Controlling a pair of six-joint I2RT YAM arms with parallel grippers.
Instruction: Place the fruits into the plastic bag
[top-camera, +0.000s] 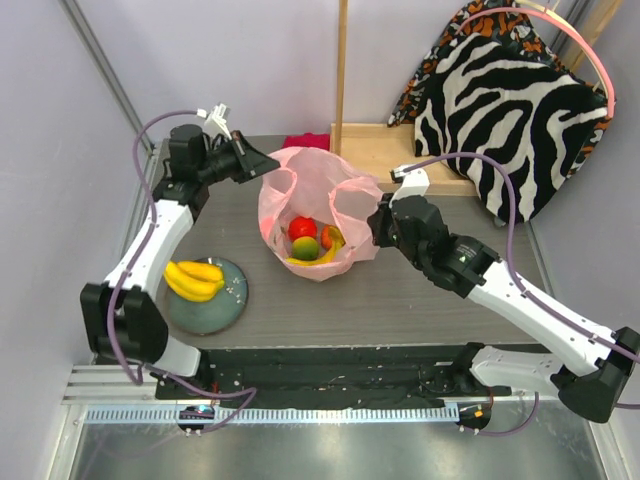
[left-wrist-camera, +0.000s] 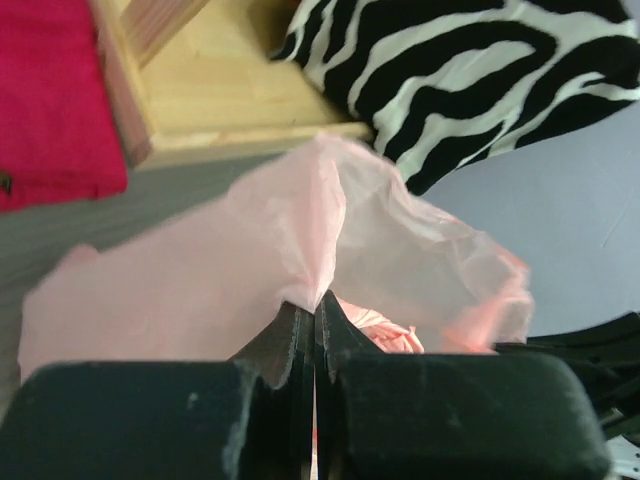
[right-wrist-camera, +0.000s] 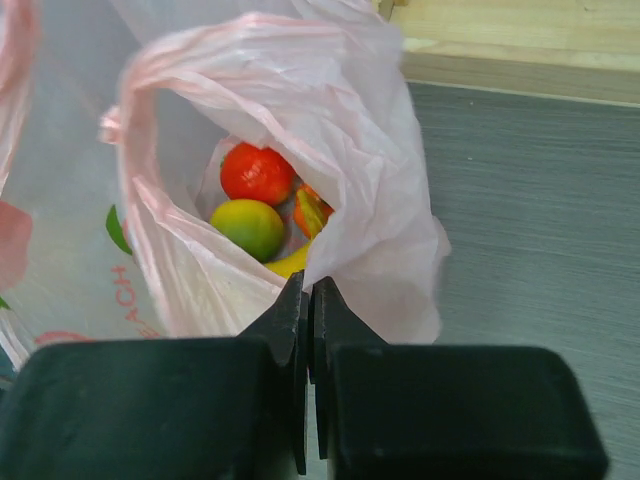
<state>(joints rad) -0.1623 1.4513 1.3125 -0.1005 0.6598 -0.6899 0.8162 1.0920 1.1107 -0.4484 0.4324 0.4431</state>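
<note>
I should let go of the plastic bag's rim (top-camera: 286, 163) with my left gripper, since both my grippers are holding it. My left gripper should then take bananas from the plate (top-camera: 196, 283) while my right gripper stays where it is.
The pink plastic bag (top-camera: 345, 190) stands open at mid-table. Inside it lie a red fruit (top-camera: 302, 228), a green fruit (top-camera: 306, 247), an orange fruit (top-camera: 331, 237) and a yellow banana (top-camera: 315, 261). The right wrist view shows the same red fruit (right-wrist-camera: 257, 172), green fruit (right-wrist-camera: 247, 227), orange fruit (right-wrist-camera: 310, 211) and banana (right-wrist-camera: 290, 263). My left gripper (top-camera: 266, 166) is shut on the bag's left rim (left-wrist-camera: 320, 230). My right gripper (top-camera: 374, 226) is shut on the right rim (right-wrist-camera: 370, 220). A bunch of yellow bananas (top-camera: 194, 279) rests on the grey-blue plate (top-camera: 226, 305) at the left.
A magenta-red cloth (top-camera: 306, 141) lies behind the bag. A wooden frame (top-camera: 372, 140) and a zebra-striped cushion (top-camera: 505, 105) stand at the back right. Cables loop over both arms.
</note>
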